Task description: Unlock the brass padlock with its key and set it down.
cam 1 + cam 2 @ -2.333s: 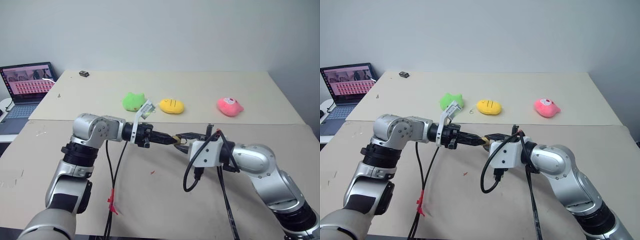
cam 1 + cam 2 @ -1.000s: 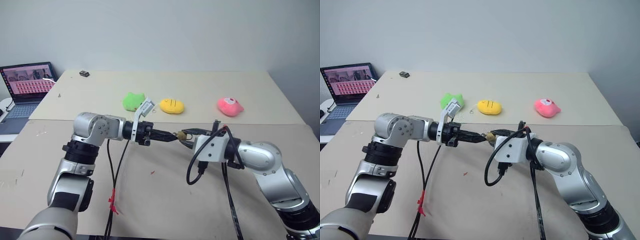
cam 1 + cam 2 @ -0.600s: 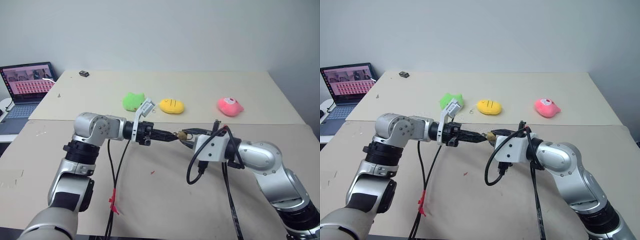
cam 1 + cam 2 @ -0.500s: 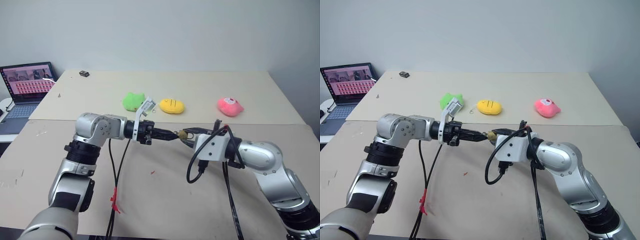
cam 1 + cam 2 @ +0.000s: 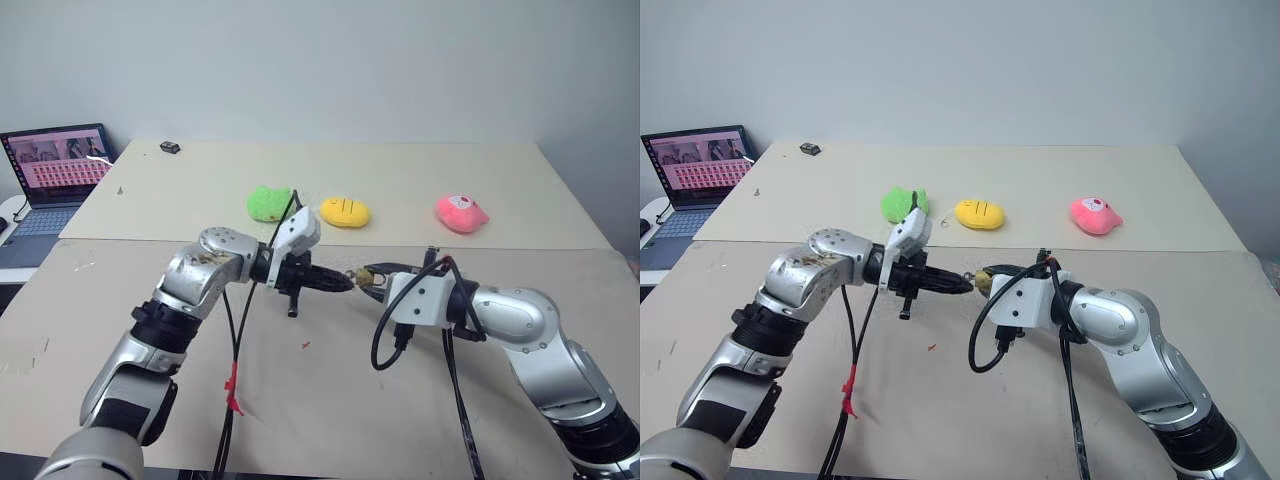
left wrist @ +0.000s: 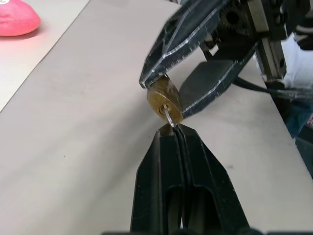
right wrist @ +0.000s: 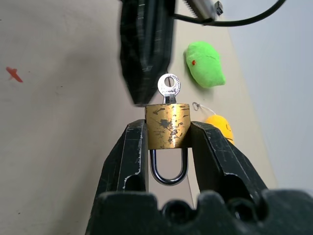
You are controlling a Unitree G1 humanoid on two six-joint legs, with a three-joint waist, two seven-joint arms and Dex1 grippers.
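Next, I open my left gripper, line it up with the padlock and pinch the key (image 7: 169,91) before turning it, because my left gripper's closed fingers are beside the key's head (image 7: 169,84).
The brass padlock (image 7: 167,126) is clamped by its sides in my right gripper (image 7: 167,129), held above the table with its silver shackle (image 7: 168,171) pointing back toward the wrist. A small silver key (image 7: 169,88) sticks out of the padlock's far end. My left gripper (image 6: 172,128) is shut and comes in from the opposite side. Its fingertips (image 7: 143,73) sit right beside the key's head, and I cannot tell whether they pinch it. In the left eye view the two grippers meet at mid-table, with the left gripper (image 5: 345,283) tip against the padlock (image 5: 366,273).
A green plush (image 5: 268,203), a yellow plush (image 5: 345,212) and a pink plush (image 5: 461,213) lie in a row at the back of the table (image 5: 300,400). A laptop (image 5: 58,165) stands far left. Black cables hang from both wrists.
My left wrist has rolled and the left arm has swung into a new pose, its gripper tip staying at the padlock. The right arm and the padlock have kept still.
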